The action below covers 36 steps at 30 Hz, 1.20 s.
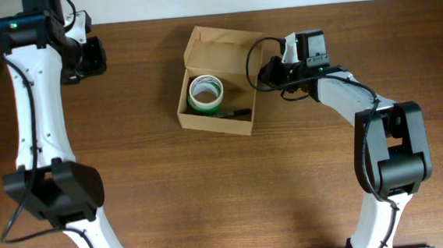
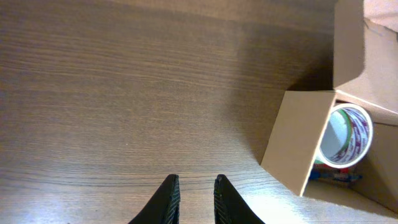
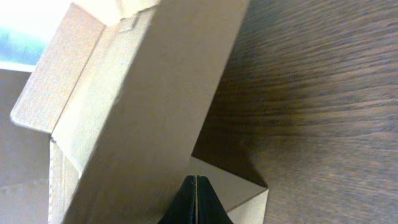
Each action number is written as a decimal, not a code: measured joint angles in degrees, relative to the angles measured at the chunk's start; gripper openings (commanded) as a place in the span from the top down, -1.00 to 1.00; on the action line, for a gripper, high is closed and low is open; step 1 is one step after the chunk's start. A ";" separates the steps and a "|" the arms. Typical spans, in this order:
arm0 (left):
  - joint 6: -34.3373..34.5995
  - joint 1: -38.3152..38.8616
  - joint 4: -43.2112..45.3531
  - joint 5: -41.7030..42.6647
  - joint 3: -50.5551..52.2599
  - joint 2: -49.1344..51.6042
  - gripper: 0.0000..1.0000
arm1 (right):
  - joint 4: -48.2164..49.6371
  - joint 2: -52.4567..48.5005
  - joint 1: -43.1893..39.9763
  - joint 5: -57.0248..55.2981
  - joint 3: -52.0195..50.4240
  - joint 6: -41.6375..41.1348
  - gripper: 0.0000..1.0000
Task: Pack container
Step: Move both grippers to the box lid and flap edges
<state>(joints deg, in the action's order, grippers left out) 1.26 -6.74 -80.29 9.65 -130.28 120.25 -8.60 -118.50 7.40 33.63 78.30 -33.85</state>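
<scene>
The box sits crooked against my right gripper, so I should straighten it, move back, and then bring both grippers to the open lid's sides [image 1: 191,48].
The container [image 1: 214,123] is a tan cardboard box at the table's middle, with its hinged lid [image 1: 224,49] standing open at the far side. Inside lie a green-and-white tape roll [image 1: 205,94] and a dark, thin item [image 1: 234,111]. My right gripper [image 1: 266,74] is shut, and its tips are against the box's right side by the lid. In the right wrist view the shut fingers [image 3: 196,179] meet the lid [image 3: 149,93] and a side flap [image 3: 239,186]. My left gripper [image 1: 96,58] is far left of the box. It is open and empty [image 2: 197,182] above the bare table.
In the left wrist view the box [image 2: 295,140] lies to the right with the tape roll [image 2: 345,137] showing inside. The brown wooden table [image 1: 130,162] extends around the box. A pale wall runs along the table's far edge.
</scene>
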 measured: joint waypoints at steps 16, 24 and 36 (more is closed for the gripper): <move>0.24 6.10 7.48 8.96 0.02 13.00 0.64 | 1.25 0.00 -2.36 3.17 0.00 1.18 0.92; 0.26 12.48 9.84 11.15 0.02 14.36 0.64 | 9.44 0.00 -2.82 3.32 0.00 -0.02 0.92; 0.26 12.79 10.27 9.84 0.02 14.36 0.64 | 12.17 0.00 0.22 -0.35 0.00 -2.99 0.92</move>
<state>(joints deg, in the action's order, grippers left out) 1.52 6.04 -70.02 19.49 -130.26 134.61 3.57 -118.50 7.62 33.28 78.30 -36.84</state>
